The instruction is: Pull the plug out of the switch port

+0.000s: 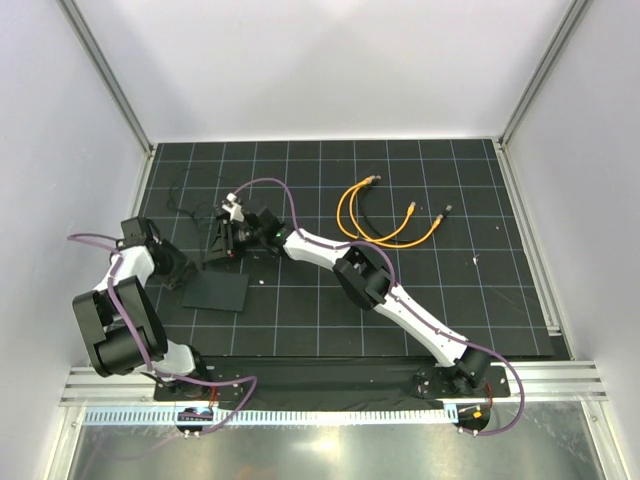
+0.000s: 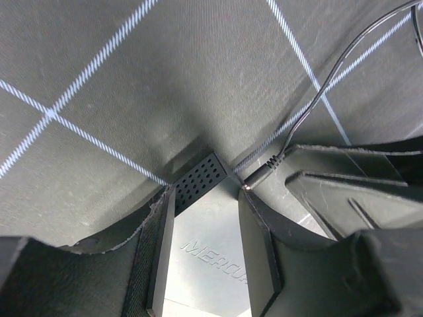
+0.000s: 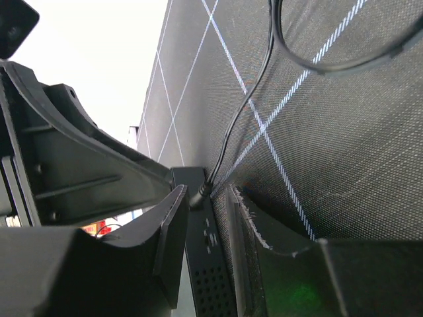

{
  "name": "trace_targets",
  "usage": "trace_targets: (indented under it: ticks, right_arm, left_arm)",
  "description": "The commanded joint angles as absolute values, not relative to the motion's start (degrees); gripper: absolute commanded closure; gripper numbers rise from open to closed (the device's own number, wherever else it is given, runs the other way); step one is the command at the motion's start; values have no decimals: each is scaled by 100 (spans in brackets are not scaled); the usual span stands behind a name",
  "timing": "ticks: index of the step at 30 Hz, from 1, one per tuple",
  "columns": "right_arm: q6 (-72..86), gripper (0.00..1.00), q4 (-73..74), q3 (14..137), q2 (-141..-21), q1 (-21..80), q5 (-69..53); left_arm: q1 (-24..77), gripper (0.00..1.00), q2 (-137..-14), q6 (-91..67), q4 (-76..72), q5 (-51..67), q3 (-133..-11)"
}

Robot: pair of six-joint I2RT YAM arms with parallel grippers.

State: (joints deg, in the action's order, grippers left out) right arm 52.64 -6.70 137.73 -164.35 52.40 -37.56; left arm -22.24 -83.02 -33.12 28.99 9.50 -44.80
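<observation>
Next, I move my left gripper over and press the switch's top side (image 2: pixel 206 232) with it while my right gripper pulls the plug, because my left gripper now straddles the switch's corner (image 2: pixel 225 170) beside the plug.
The switch (image 1: pixel 218 293) is a flat matte-black box on the gridded mat, left of centre. In the left wrist view its lit top face (image 2: pixel 205 244) and perforated end (image 2: pixel 198 177) show. My left gripper (image 1: pixel 183 274) (image 2: pixel 206 198) is shut across the switch at its left end. The small black barrel plug (image 2: pixel 259 177) (image 3: pixel 199 196) sits in the switch's edge (image 3: pixel 206 264), and its thin black wire (image 2: pixel 317 99) trails away. My right gripper (image 1: pixel 222 255) (image 3: pixel 205 193) is open. Its fingers stand on either side of the plug, with a gap on one side.
Yellow cables (image 1: pixel 372 215) lie on the mat right of centre. The thin wire loops at the back left (image 1: pixel 180 200). White walls and aluminium rails (image 1: pixel 130 110) enclose the mat. The right arm (image 1: pixel 400 300) crosses the middle diagonally.
</observation>
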Motion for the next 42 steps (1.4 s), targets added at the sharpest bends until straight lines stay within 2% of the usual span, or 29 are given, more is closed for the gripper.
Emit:
trace_targets:
  ticks: [1, 7, 13, 18, 23, 36, 42]
  right_arm:
    - [5353, 62, -818, 14001, -16418, 5291, -3692]
    - [5388, 63, -563, 14185, -16576, 5352, -3647]
    - [5449, 65, -624, 13739, -16401, 5388, -3630]
    - [5484, 66, -633, 13650, -16313, 5388, -3647]
    - [5511, 66, -694, 13412, -16172, 5388, -3604]
    - [5695, 71, -809, 13483, -16251, 5379, -3709]
    - [5687, 71, -817, 13482, -16260, 5423, -3744]
  left_arm:
    - [-2189, 54, -8130, -3419, 2988, 1239, -4351]
    - [-2162, 54, -8121, -3419, 3023, 1248, -4368]
    - [-2162, 54, -7972, -3261, 3313, 792, -4693]
    - [-1899, 54, -7735, -3155, 3708, 212, -4930]
    - [-1617, 55, -7497, -3313, 3823, 290, -4913]
    - [-1477, 72, -7840, -3841, 3858, 308, -4649]
    - [-1371, 75, -7840, -3911, 3885, 167, -4553]
